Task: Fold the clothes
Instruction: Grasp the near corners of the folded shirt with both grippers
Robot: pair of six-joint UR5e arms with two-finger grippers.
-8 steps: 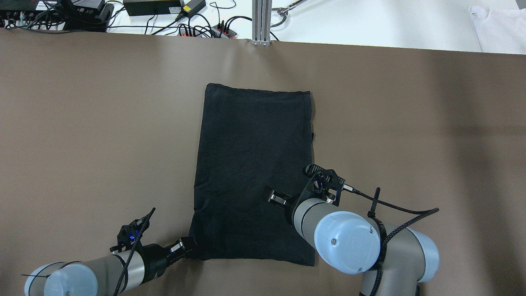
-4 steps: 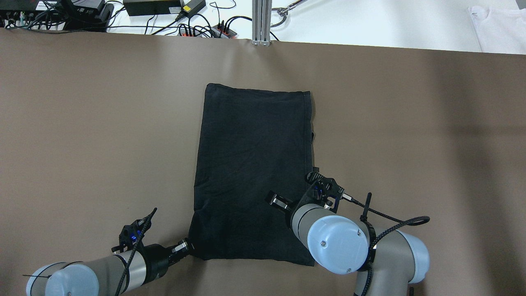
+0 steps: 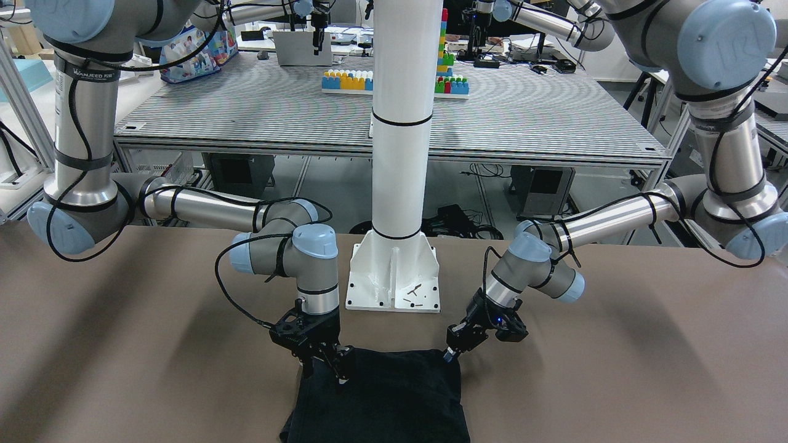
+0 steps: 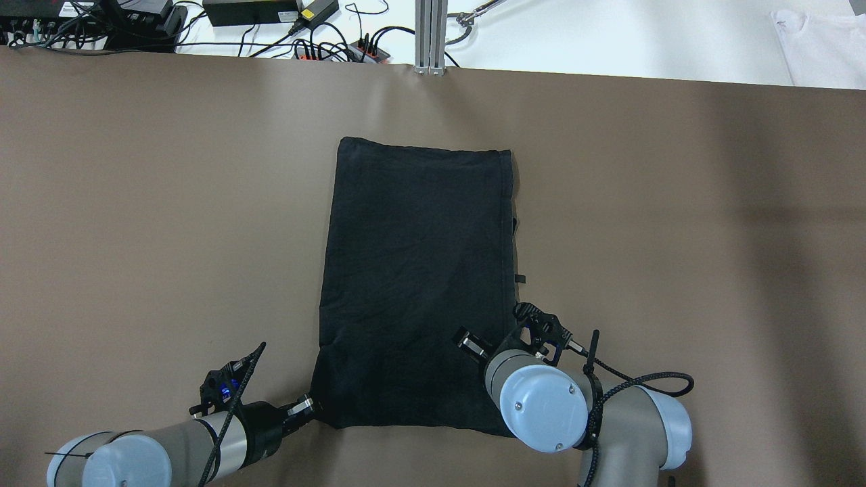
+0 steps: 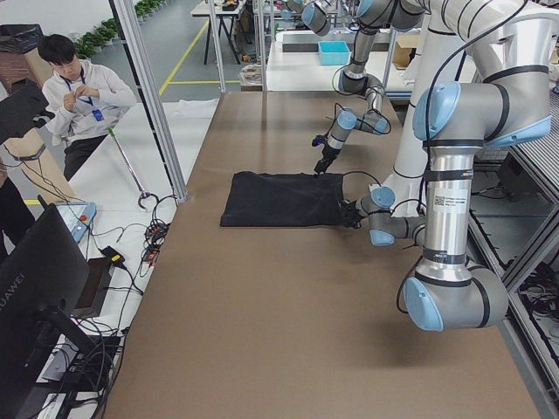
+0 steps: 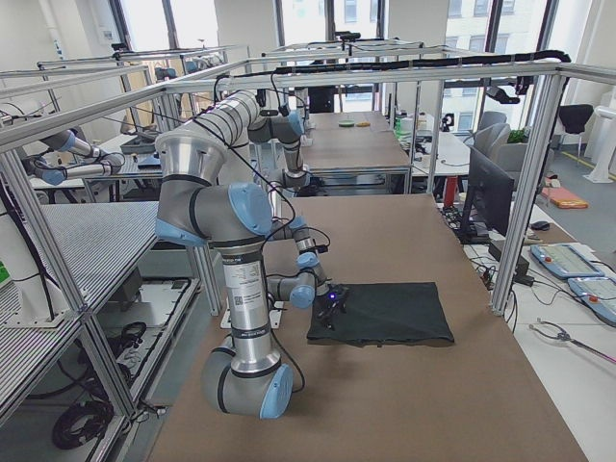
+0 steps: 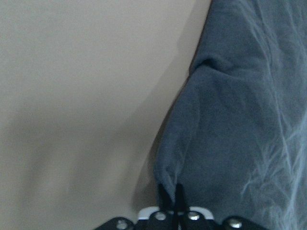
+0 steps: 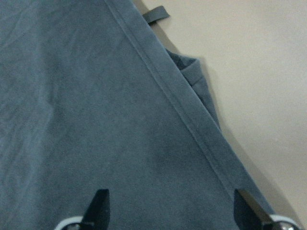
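I see a loose folded layer (image 8: 197,80) sticking out under the hemmed edge, so the garment (image 3: 378,402) will ruffle into limp, wavy layers there once I fold it over.
The clothes (image 4: 413,270) are one black garment lying flat and roughly rectangular on the brown table, also seen in the front view (image 3: 381,400). My left gripper (image 4: 302,408) is at its near-left corner and is shut on that corner. The left wrist view shows the pinched fabric (image 7: 230,124) just beyond the closed fingertips. My right gripper (image 4: 475,343) hovers over the near-right part of the garment, beside its hemmed right edge (image 8: 182,110). Its fingers (image 8: 99,203) stand wide apart with nothing between them. In the front view the right gripper (image 3: 323,368) points down at the cloth.
A small black loop (image 4: 518,278) sticks out from the garment's right edge. Cables and power bricks (image 4: 270,13) and an aluminium post (image 4: 430,34) lie beyond the far table edge, with white cloth (image 4: 822,47) at far right. The white robot base (image 3: 394,277) stands behind the garment. A person (image 5: 79,96) stands off the table.
My right arm has drawn back toward the near edge along the garment's right side, still open. The left gripper has closed on the corner.
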